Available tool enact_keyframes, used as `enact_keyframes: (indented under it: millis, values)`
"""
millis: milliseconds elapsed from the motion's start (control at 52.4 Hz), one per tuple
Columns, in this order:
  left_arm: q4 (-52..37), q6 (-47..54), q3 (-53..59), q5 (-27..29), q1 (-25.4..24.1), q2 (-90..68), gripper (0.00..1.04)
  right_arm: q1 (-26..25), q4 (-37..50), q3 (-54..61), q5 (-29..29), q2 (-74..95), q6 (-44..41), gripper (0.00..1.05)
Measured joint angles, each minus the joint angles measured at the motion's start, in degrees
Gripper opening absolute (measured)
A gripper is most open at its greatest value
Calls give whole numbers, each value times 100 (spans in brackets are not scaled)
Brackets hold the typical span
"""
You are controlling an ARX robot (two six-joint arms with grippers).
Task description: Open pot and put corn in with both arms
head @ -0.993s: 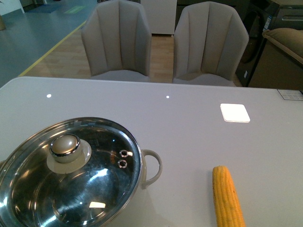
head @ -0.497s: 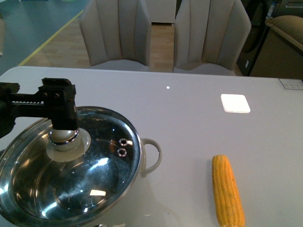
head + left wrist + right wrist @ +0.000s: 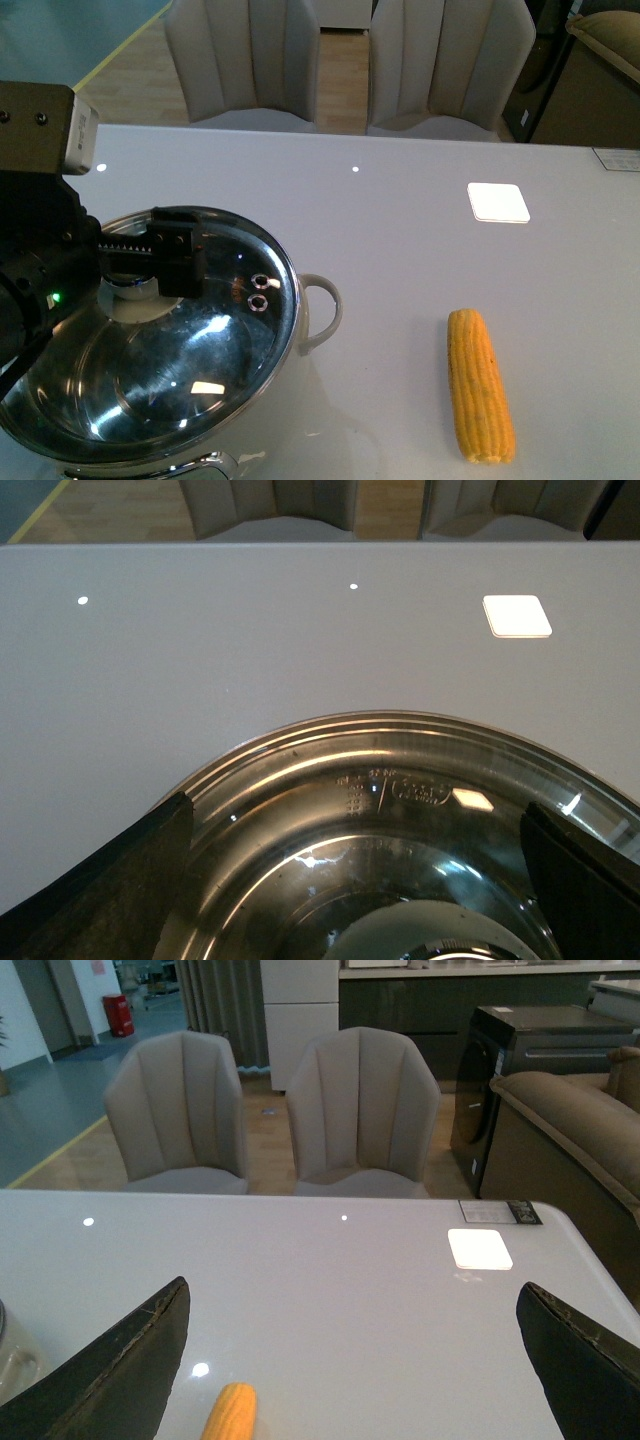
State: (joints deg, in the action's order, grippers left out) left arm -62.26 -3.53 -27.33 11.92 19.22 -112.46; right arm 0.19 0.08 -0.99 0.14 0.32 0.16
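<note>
My gripper will uncover an empty pot (image 3: pixel 155 345) when it lifts the glass lid off, because smooth steel and marks on the pot's inside (image 3: pixel 388 791) show through the lid.
The steel pot (image 3: pixel 150 400) stands at the table's front left with its glass lid (image 3: pixel 210 340) on. My left gripper (image 3: pixel 135 262) is open and sits over the lid's centre, its jaws either side of the knob, which is mostly hidden. In the left wrist view the lid (image 3: pixel 400 810) fills the lower half, the knob's rim (image 3: pixel 440 948) shows at the edge, and the black fingers (image 3: pixel 120 880) stand wide apart. The yellow corn (image 3: pixel 480 398) lies on the table at the front right. My right gripper (image 3: pixel 355 1370) is open above the table, with the corn's tip (image 3: pixel 230 1412) below it.
The pot's pale side handle (image 3: pixel 322 312) points toward the corn. A bright white square (image 3: pixel 498 203) lies on the grey table (image 3: pixel 400 250) at the far right. Two beige chairs (image 3: pixel 240 60) stand behind the far edge. A brown sofa (image 3: pixel 570 1120) stands at the right.
The left arm has come in from the left and dropped lower over the lid, its jaws now round the knob. The pot and corn have not moved.
</note>
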Motion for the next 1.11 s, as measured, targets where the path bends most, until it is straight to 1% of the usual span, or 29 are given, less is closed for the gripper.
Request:
enact_keyframes:
  millis: [497,535,688,764,840,898,917,1108]
  values:
    - [-31,74,-103,164,256,-319,98,0,0,0,0,0,0,96]
    - [-31,74,-103,173,267,-323,96,0,0,0,0,0,0,96]
    - [-31,68,-105,186,310,-350,75,0,0,0,0,0,0,96]
    - [-33,63,-118,181,345,-358,61,0,0,0,0,0,0,96]
    - [-37,-4,-120,216,361,-358,52,0,0,0,0,0,0,96]
    - [-42,-17,-122,275,354,-358,42,0,0,0,0,0,0,96]
    - [-44,-11,-122,293,354,-358,41,2,0,0,0,0,0,96]
    - [-35,0,-125,315,354,-345,41,0,0,0,0,0,0,96]
